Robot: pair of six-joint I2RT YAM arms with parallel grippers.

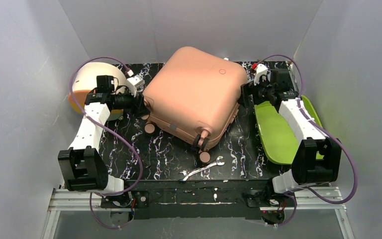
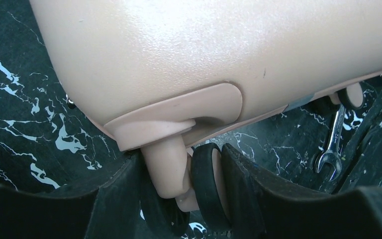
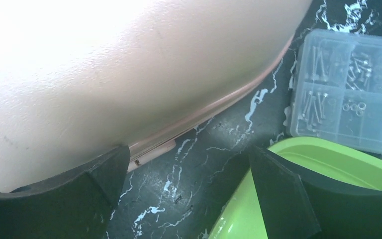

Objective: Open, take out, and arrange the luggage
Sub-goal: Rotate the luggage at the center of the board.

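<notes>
The luggage's wheeled end [image 1: 175, 129] is at a slant to the front edge. Next, my left gripper turns the luggage straight by its caster wheel [image 2: 165, 169] while my right gripper gently moves outward.
The luggage [image 1: 194, 94], a salmon-pink hard-shell case, lies closed and flat on the black marbled table [image 1: 164, 149], turned at an angle. My left gripper [image 1: 140, 102] is at its left corner. In the left wrist view the shell [image 2: 204, 50] fills the top, and the left gripper [image 2: 181, 164] is closed around a caster wheel [image 2: 206, 184], with a black finger pressed against each side. My right gripper [image 1: 246, 94] is at the case's right edge. In the right wrist view it [image 3: 189, 154] stands open over bare table, beside the zipper seam [image 3: 151, 149].
A cream-and-orange round box [image 1: 87, 82] sits behind the left arm. A lime-green tray [image 1: 278, 132] lies under the right arm, with a clear parts box [image 3: 350, 84] beyond it. A wrench [image 1: 201, 170] lies near the front edge. Grey walls enclose the table.
</notes>
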